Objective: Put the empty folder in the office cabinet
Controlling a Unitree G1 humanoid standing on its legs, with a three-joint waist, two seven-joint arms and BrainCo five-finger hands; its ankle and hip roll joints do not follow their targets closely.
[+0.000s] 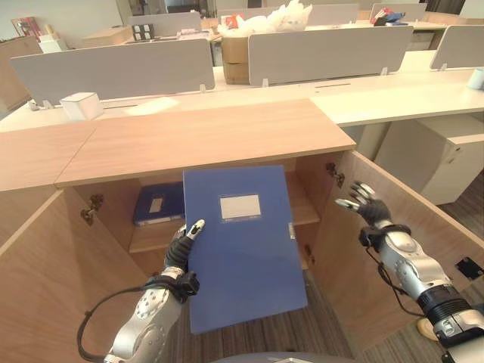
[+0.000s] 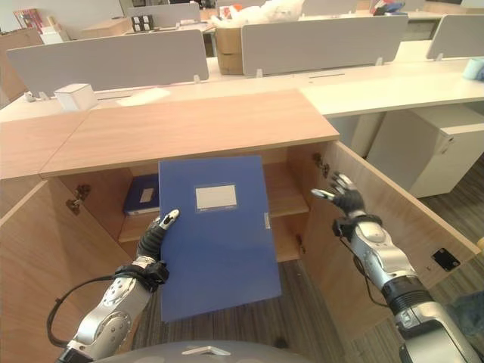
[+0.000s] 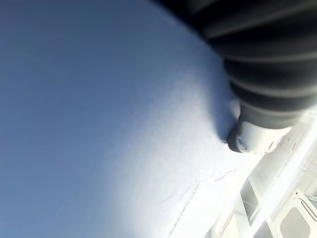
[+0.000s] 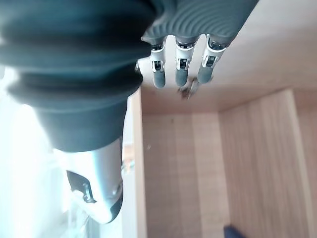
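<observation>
I can see clear shelf wood (image 1: 304,209) past the right edge of the blue folder (image 1: 242,246) I hold, but another blue folder runs behind its left edge, so I expect the space behind it to be only partly empty.
A blue folder (image 1: 242,242) with a white label hangs upright in front of the open wooden cabinet (image 1: 204,140), covering part of its shelf (image 1: 302,208). My left hand (image 1: 180,261) grips the folder's left edge, thumb pressed on the front and fingers hidden behind; the left wrist view has the folder's blue face (image 3: 99,124) right against the hand. My right hand (image 1: 368,204) floats open beside the cabinet's right door (image 1: 423,227), apart from the folder, its fingers (image 4: 181,69) straight in the right wrist view.
A second blue folder (image 1: 159,203) lies flat on the shelf's left part. Both cabinet doors stand wide open toward me. Behind are desks with grey screens (image 1: 113,68), a white box (image 1: 81,104), and a white pedestal (image 1: 431,155) at right.
</observation>
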